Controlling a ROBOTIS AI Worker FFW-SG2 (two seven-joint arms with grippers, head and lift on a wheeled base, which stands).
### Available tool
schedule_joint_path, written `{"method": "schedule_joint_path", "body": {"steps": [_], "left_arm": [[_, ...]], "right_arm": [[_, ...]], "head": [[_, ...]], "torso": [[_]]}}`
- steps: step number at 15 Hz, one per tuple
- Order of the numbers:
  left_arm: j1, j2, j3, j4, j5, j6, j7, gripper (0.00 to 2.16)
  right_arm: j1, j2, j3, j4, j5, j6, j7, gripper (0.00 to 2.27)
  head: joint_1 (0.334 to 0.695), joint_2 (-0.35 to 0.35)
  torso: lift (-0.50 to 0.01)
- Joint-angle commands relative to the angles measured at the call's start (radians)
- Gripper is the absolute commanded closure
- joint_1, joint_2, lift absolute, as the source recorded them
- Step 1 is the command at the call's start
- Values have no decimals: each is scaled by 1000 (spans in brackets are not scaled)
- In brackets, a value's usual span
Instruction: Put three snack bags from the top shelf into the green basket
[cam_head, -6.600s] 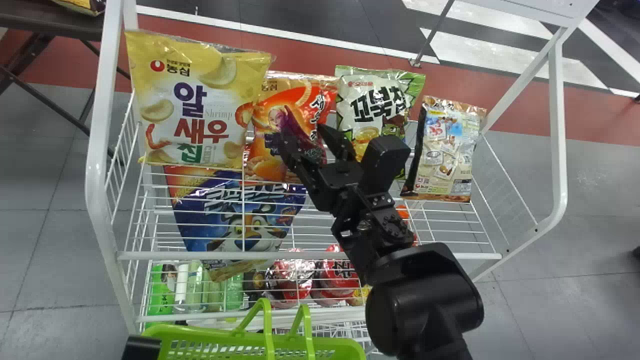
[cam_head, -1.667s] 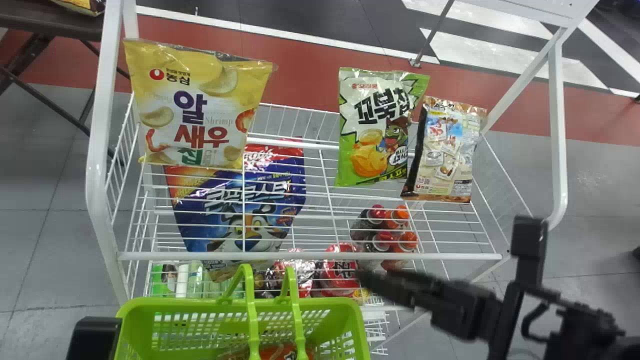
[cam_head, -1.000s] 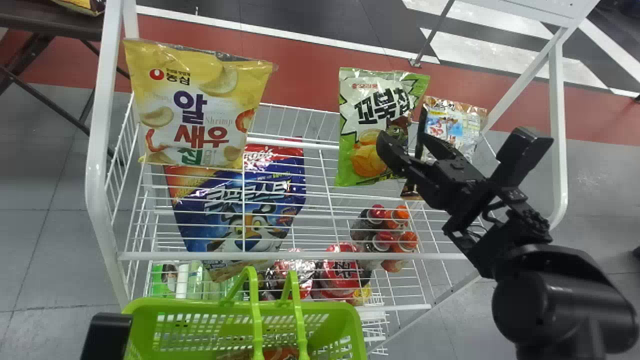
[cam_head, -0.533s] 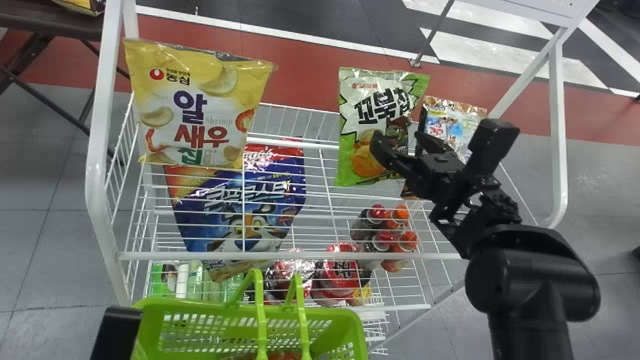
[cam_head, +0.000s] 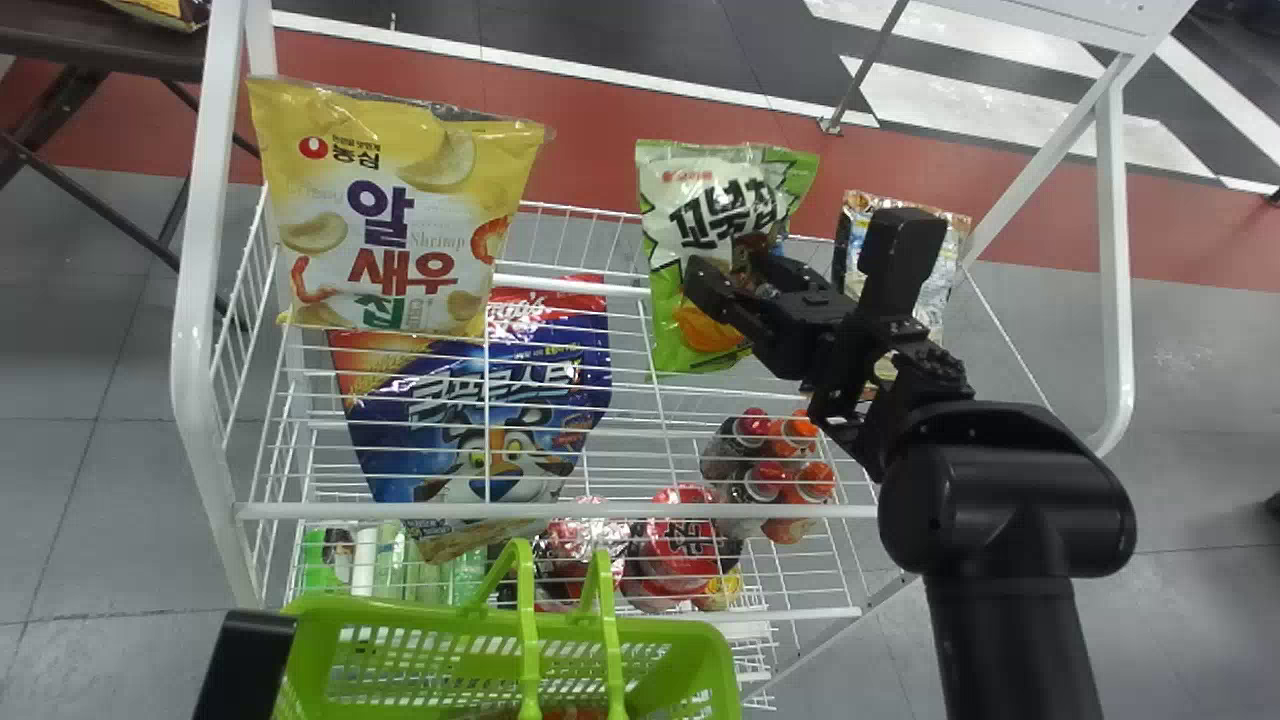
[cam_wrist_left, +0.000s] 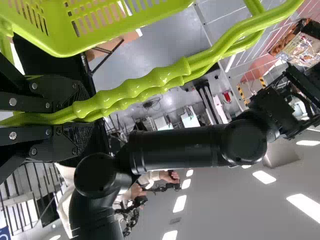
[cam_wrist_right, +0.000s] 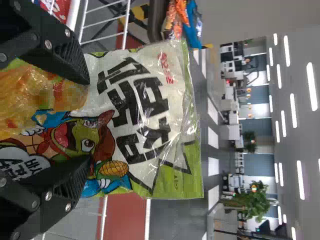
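I expect the green snack bag (cam_head: 705, 222) to pinch in at the middle and keep its top upright when I carry it, because there are creases in the upper film (cam_wrist_right: 174, 141).
My right gripper (cam_head: 727, 268) is at the green snack bag (cam_head: 690, 205) on the top shelf. In the right wrist view the fingers of this gripper (cam_wrist_right: 86, 121) stand apart, one at either side of the cartoon figure on the green bag (cam_wrist_right: 140, 105). The yellow bag (cam_head: 400, 215) stands at the shelf's left, a pale, brown-edged bag (cam_head: 945, 240) at its right, partly behind the arm. The left arm (cam_head: 245, 665) is at the lower left; its gripper (cam_wrist_left: 80, 120) is shut on the handles of the green basket (cam_wrist_left: 115, 37). Low in the basket (cam_head: 400, 615) lies part of an orange bag (cam_head: 575, 713).
White posts (cam_head: 195, 300) and wire rails frame the rack. A blue cereal bag (cam_head: 500, 400), capped bottles (cam_head: 770, 475) and red cups (cam_head: 680, 540) are lower down. A dark table (cam_head: 100, 50) stands at the far left.
The orange bag has left the shelf and lies in the basket. My right gripper went down, came back up and moved left to the green bag, which has shifted left. The basket drifted slightly right.
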Motion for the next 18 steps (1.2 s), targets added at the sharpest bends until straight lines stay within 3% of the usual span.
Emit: {"method": "schedule_joint_path", "body": {"steps": [1,5,9,13,15,18], "left_arm": [[0,2,3,0,2,3,0,1777],[-5,2,-1,0,2,-1,3,1777],[-3,2,-1,-3,2,-1,0,1777],[-2,0,2,-1,2,-13,-5,1777],[-2,-1,2,-4,2,-16,-5,1777],[-2,-4,3,-3,2,-19,-3,1777]], "right_arm": [[44,-5,-15,-59,-28,22,3,2229],[185,-16,-87,-271,-119,47,11,2236],[306,-22,-245,-485,-278,215,17,2236],[409,-19,-520,-712,-577,703,28,2236],[427,2,-666,-768,-720,926,45,2236],[427,22,-831,-789,-901,926,65,2236]], "head": [[695,-350],[695,-350],[695,-350],[695,-350],[695,-350],[695,-350]], "torso": [[-47],[-47],[-47],[-47],[-47],[-47]]}}
